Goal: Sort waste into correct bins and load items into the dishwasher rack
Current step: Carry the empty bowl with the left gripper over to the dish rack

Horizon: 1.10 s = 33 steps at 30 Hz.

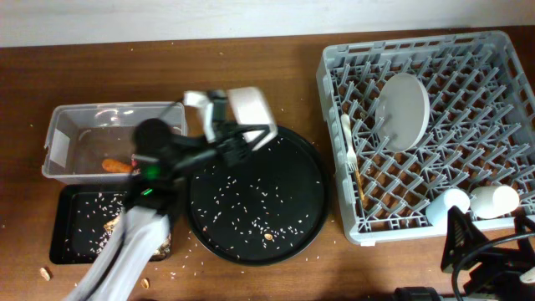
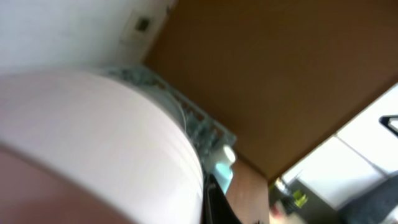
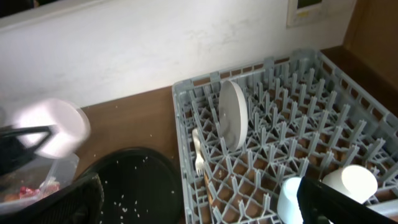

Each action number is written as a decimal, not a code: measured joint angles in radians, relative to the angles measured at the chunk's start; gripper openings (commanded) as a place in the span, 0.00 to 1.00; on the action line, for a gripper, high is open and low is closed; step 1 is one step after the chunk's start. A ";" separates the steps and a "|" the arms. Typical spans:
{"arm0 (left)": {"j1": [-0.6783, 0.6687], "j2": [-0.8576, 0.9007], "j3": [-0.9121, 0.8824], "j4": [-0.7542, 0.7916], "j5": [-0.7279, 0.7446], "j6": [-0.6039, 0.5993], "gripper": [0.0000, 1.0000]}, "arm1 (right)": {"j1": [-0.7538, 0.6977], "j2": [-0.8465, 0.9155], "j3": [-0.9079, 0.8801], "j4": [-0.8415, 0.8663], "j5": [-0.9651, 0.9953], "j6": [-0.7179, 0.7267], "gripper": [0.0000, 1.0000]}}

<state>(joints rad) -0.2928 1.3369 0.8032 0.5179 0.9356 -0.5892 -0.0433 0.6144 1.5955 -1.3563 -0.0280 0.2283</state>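
My left gripper is carrying the white bowl, and the rack's pegs (image 1: 370, 149) beside the pale plate are free for it. My left gripper should keep taking the bowl there (image 1: 373, 144) until it sits among the pegs.
My left gripper (image 1: 236, 136) is shut on the rim of the white bowl (image 1: 249, 105) and holds it above the far left edge of the round black tray (image 1: 284, 180). The bowl fills the lower left of the blurred left wrist view (image 2: 93, 143). The grey dishwasher rack (image 1: 501, 50) holds the pale plate (image 1: 404, 100) on edge, the white fork (image 1: 345, 138), the chopsticks (image 1: 359, 180) and two cups (image 1: 456, 203) (image 1: 495, 199). The clear tub (image 1: 58, 125) holds the orange stick (image 1: 117, 165). My right gripper (image 1: 481, 251) is open and empty near the rack's front right corner.
The shallow black tray (image 1: 67, 251) in front of the tub holds rice grains and brown scraps. Rice grains lie scattered on the round black tray. A scrap (image 1: 46, 272) lies on the table at the front left. The wall runs along the back.
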 measured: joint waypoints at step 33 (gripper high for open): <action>-0.369 0.924 0.496 0.515 -0.028 -0.428 0.99 | 0.000 0.001 0.000 0.002 0.000 0.000 0.99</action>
<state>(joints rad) -0.6617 2.2612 1.2987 1.0332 0.9073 -1.0168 -0.0433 0.6151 1.5951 -1.3548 -0.0284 0.2279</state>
